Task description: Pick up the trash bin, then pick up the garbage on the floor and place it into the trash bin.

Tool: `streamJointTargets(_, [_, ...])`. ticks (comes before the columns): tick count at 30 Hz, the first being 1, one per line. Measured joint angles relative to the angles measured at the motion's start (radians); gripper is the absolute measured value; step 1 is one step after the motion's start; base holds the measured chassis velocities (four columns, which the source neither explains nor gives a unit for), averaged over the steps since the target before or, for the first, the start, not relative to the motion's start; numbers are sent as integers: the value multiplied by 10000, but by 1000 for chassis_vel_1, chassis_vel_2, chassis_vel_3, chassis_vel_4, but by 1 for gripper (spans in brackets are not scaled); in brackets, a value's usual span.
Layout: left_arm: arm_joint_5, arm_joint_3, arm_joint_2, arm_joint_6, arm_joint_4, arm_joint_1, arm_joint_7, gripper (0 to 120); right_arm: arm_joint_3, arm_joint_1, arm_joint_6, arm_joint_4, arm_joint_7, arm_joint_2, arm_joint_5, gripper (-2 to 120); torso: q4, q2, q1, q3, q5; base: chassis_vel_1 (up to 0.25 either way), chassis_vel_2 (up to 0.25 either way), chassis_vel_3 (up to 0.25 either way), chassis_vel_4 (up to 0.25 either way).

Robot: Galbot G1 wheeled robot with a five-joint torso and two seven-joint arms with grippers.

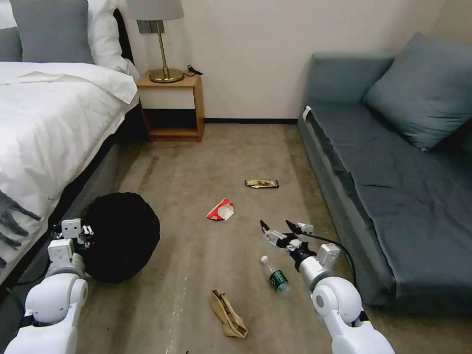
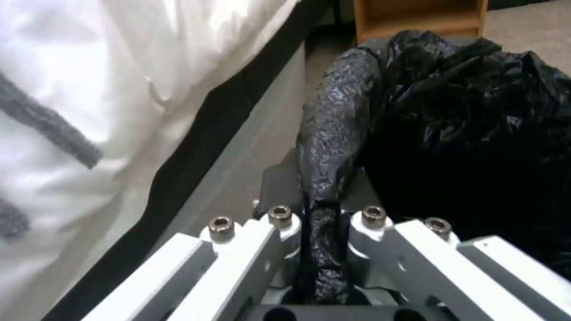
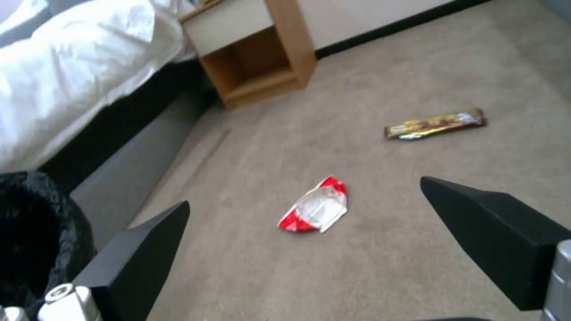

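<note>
The crumpled brown paper bag (image 1: 229, 315) will hold its creased shape when the robot lifts it by one fold, because sharp folds (image 1: 223, 303) stand up along the bag.
The trash bin (image 1: 123, 236), lined with a crinkly black bag, sits low at the left beside the bed. My left gripper (image 1: 86, 231) is shut on its rim; in the left wrist view the bag's edge (image 2: 324, 147) runs between the fingers of that gripper (image 2: 321, 196). Garbage lies on the carpet: a red-and-white carton (image 1: 221, 210) (image 3: 315, 207), a brown-gold wrapper (image 1: 261, 183) (image 3: 434, 125), a clear bottle with a green label (image 1: 275, 275) and a crumpled brown paper bag (image 1: 228, 314). My right gripper (image 1: 280, 228) (image 3: 304, 191) hangs open above the floor, just beyond the bottle and right of the carton.
A bed with white covers (image 1: 49, 123) lines the left side. A grey sofa (image 1: 393, 162) lines the right. A wooden nightstand (image 1: 172, 108) with a lamp (image 1: 164, 49) stands against the back wall. The carpet between bed and sofa holds the litter.
</note>
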Motion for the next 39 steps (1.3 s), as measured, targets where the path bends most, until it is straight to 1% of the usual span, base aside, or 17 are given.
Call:
streamJointTargets(3, [0, 0, 0, 0, 0, 0, 0, 0, 0, 0, 0, 0, 0, 0, 0, 100, 0, 0, 0, 0, 0, 0, 0, 0, 0])
streamJointTargets(4, [7, -165, -50, -47, -133, 249, 45, 0, -521, 612, -480, -209, -183, -371, 36, 100, 3, 0, 0, 0, 0, 0, 0, 0, 0])
streamJointTargets(5, [9, -218, -46, -47, -191, 292, 60, 0, -771, 852, -758, -272, -360, -569, 97, 100, 4, 0, 0, 0, 0, 0, 0, 0, 0])
streamJointTargets(7, [9, -227, -27, -47, -219, 291, 77, 0, -953, 998, -922, -309, -494, -727, 125, 100, 6, 0, 0, 0, 1, 0, 0, 0, 0])
streamJointTargets(9, [15, -137, 42, -34, -223, 168, 108, 0, -1198, 1141, -1137, -341, -681, -1023, 123, 100, 8, 0, 0, 0, 1, 0, 0, 0, 0])
streamJointTargets(10, [30, 46, 125, -20, -190, -20, 165, 0, -1423, 1227, -1333, -352, -822, -1375, 81, 100, 1, 0, 0, 0, 3, 0, 0, 0, 0])
streamJointTargets(11, [30, 46, 125, -20, -190, -20, 165, 0, -1423, 1227, -1333, -352, -822, -1375, 81, 100, 1, 0, 0, 0, 3, 0, 0, 0, 0])
streamJointTargets(12, [39, 117, 151, -20, -181, -79, 212, 0, -1604, 1311, -1418, -373, -867, -1592, 53, 100, -6, 0, 0, 0, 6, 0, 0, 0, 0])
streamJointTargets(15, [51, 230, 201, -44, -207, -103, 473, 0, -2673, 2027, -1981, -463, -999, -2721, -29, 100, -4, 0, 0, 0, -3, 0, 0, 0, 0])
streamJointTargets(16, [51, 230, 201, -44, -207, -103, 473, 0, -2673, 2027, -1981, -463, -999, -2721, -29, 100, -4, 0, 0, 0, -3, 0, 0, 0, 0])
streamJointTargets(18, [57, 235, 226, -66, -214, -131, 533, 0, -3524, 2547, -2373, -476, -1140, -3309, 51, 100, 3, 0, 0, 0, 2, 0, 0, 0, 0])
streamJointTargets(20, [-6, 271, 224, -64, -226, -163, 533, 0, -4179, 2886, -2643, -502, -1378, -3651, 66, 100, 4, 0, 0, 0, 1, 0, 0, 0, 0])
streamJointTargets(21, [-6, 271, 224, -64, -226, -163, 533, 0, -4179, 2886, -2643, -502, -1378, -3651, 66, 100, 4, 0, 0, 0, 1, 0, 0, 0, 0])
streamJointTargets(24, [-29, 405, 150, -61, -239, -228, 534, 0, -5069, 3226, -2800, -604, -1617, -3954, -9, 100, 4, 0, 0, 0, 4, 0, 0, 0, 0])
streamJointTargets(26, [27, 589, -9, -60, -228, -282, 548, 0, -5645, 3333, -2791, -738, -1798, -4085, -276, 100, 0, 0, 0, 0, -2, 0, 0, 0, 0])
streamJointTargets(31, [233, 770, -216, -84, -197, -265, 565, 0, -6074, 3234, -2616, -1050, -2074, -4020, -827, 100, -1, 0, 0, 0, -2, 0, 0, 0, 0])
streamJointTargets(39, [236, 726, -37, -90, -429, -73, 605, 0, -6516, 3159, -2452, -1635, -2412, -3776, -1779, 100, 0, 0, 0, 0, 1, 0, 0, 0, 0])
